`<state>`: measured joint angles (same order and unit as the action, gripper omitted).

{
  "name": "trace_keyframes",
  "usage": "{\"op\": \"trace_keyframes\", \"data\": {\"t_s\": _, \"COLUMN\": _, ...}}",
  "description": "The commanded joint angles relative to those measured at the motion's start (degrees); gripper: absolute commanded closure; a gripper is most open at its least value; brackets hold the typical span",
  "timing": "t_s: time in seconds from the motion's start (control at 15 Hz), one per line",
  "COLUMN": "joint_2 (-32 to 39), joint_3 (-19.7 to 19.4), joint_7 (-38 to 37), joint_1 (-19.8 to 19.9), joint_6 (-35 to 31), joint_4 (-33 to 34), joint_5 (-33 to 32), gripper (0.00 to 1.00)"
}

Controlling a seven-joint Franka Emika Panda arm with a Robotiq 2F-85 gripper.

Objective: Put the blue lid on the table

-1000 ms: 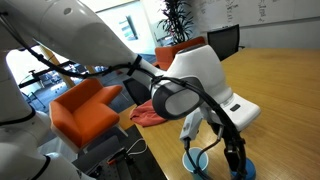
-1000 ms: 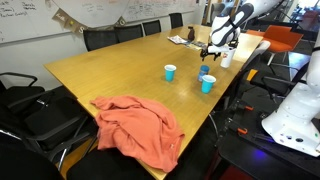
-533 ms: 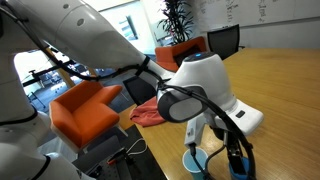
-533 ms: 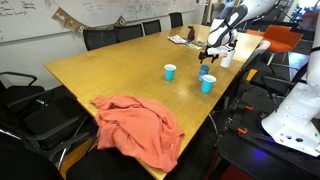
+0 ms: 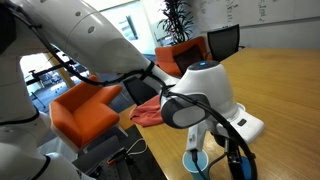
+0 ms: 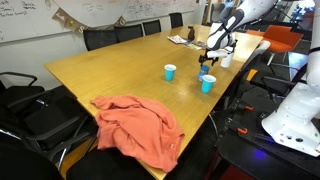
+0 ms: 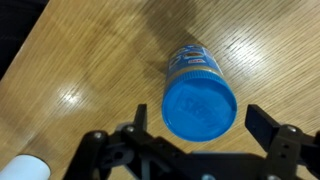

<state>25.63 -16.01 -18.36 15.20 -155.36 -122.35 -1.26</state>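
Note:
The blue lid point(image 7: 199, 107) will come off the standing jar when the robot's gripper closes on it and lifts, because the open fingers are lined up with the lid's two sides and can grip it while the jar stays on the table.
In the wrist view the blue lid point(image 7: 200, 105) sits on top of a jar with a blue label point(image 7: 192, 58), which stands on the wooden table point(image 7: 80, 60). My gripper point(image 7: 200, 120) is open. One black finger is on each side of the lid, and neither touches it. In an exterior view my gripper point(image 6: 210, 52) hangs over the far end of the table point(image 6: 100, 60), just above a small blue spot that seems to be the lid point(image 6: 203, 70). In an exterior view my gripper point(image 5: 237, 158) is above the jar.
Two teal cups point(image 6: 170, 72) point(image 6: 208, 83) point(image 5: 197, 160) stand near the jar; one shows beside my gripper. A red cloth point(image 6: 140, 125) lies at the table's other end. Orange chairs point(image 5: 85, 110) and black chairs point(image 6: 110, 37) ring the table. A white object point(image 7: 25, 168) lies nearby.
The arm has shifted a little over the jar and the gripper has come down. The gripper stays open and the lid stays on the jar.

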Motion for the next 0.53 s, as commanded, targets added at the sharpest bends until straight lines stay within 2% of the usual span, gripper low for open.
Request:
{"op": "trace_keyframes", "data": {"t_s": 0.0, "joint_2": 1.7, "joint_3": -0.2, "joint_7": 2.2, "joint_1": -0.1, "joint_6": -1.2, "joint_4": 1.2, "joint_5": 2.1, "gripper": 0.0}}
{"op": "trace_keyframes", "data": {"t_s": 0.47, "joint_2": 3.0, "joint_3": -0.3, "joint_7": 2.2, "joint_1": -0.1, "joint_6": -1.4, "joint_4": 1.9, "joint_5": 2.2, "gripper": 0.0}}
